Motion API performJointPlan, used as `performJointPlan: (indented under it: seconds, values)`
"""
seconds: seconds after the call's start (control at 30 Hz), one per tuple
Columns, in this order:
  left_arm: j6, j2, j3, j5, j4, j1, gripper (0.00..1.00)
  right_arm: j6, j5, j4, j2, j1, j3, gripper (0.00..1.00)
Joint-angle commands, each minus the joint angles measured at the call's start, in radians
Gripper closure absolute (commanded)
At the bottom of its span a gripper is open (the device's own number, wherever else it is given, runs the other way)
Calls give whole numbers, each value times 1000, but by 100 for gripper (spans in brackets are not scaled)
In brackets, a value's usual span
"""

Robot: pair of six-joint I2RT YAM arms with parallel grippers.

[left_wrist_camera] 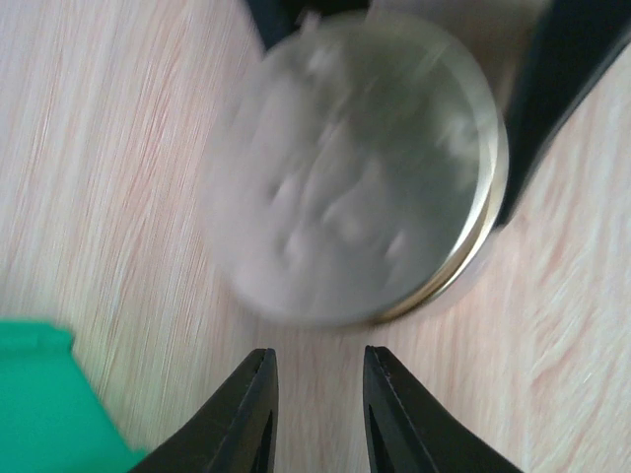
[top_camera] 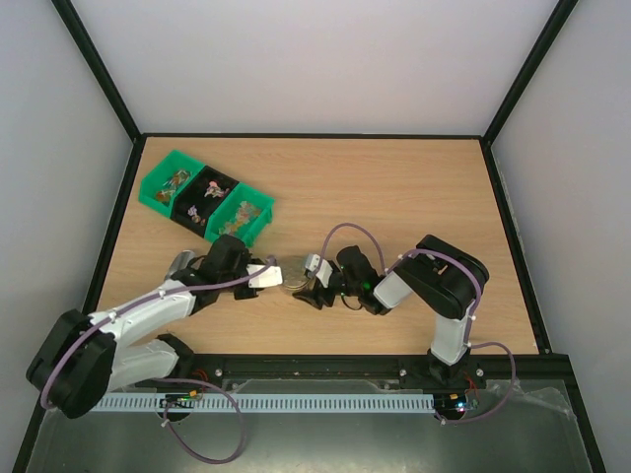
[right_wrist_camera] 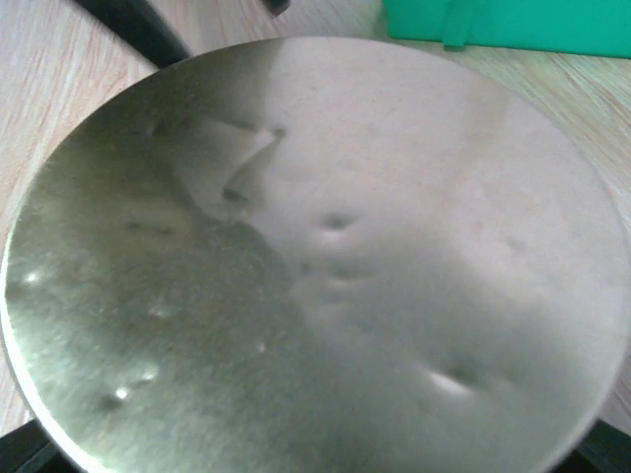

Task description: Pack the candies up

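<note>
Next, my left gripper opens wide, takes hold of the lid's rim (left_wrist_camera: 392, 307) and turns, because the gap of my left gripper (left_wrist_camera: 320, 399) is beside the lid and too narrow for it.
The candies (top_camera: 207, 197) lie as small mixed-colour sweets in three bins, two green and a black one in the middle, at the back left. A round whitish dented lid (top_camera: 295, 273) with a gold-coloured rim is held up between the two grippers. It is blurred in the left wrist view (left_wrist_camera: 345, 168) and fills the right wrist view (right_wrist_camera: 325, 266). My right gripper (top_camera: 302, 286) grips it from both sides; its black fingers (left_wrist_camera: 552, 99) flank the lid. My left gripper (left_wrist_camera: 317, 367) is open and empty just short of the lid.
A corner of the green bin (left_wrist_camera: 44, 404) is close by my left gripper, and its wall (right_wrist_camera: 513, 25) lies beyond the lid. A shiny grey object (top_camera: 181, 262) lies behind the left arm. Black frame rails border the table.
</note>
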Motion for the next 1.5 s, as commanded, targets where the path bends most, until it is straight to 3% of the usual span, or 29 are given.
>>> performJointPlan:
  seconds: [0.0, 0.13, 0.33, 0.6, 0.73, 1.07, 1.47]
  values:
    - [3, -107, -23, 30, -132, 25, 69, 1, -26, -97, 5, 11, -29, 74]
    - [-24, -165, -11, 103, -171, 6, 67, 18, -23, -95, 6, 11, -23, 74]
    - [-133, -77, 31, 95, -71, -107, 61, 40, -17, -94, 13, 11, -12, 74]
    - [-172, 83, 91, 56, 82, -186, 63, 32, -21, -96, 6, 12, -14, 74]
    - [-153, 118, 91, 4, 73, -188, 68, 27, -32, -94, 0, 11, -13, 75]
    - [-56, 74, 1, -73, 37, -96, 73, -13, -82, -90, -23, 11, -53, 78]
    - [-1, 83, 9, -60, 0, 44, 75, -1, -78, -93, -38, 11, -67, 81]
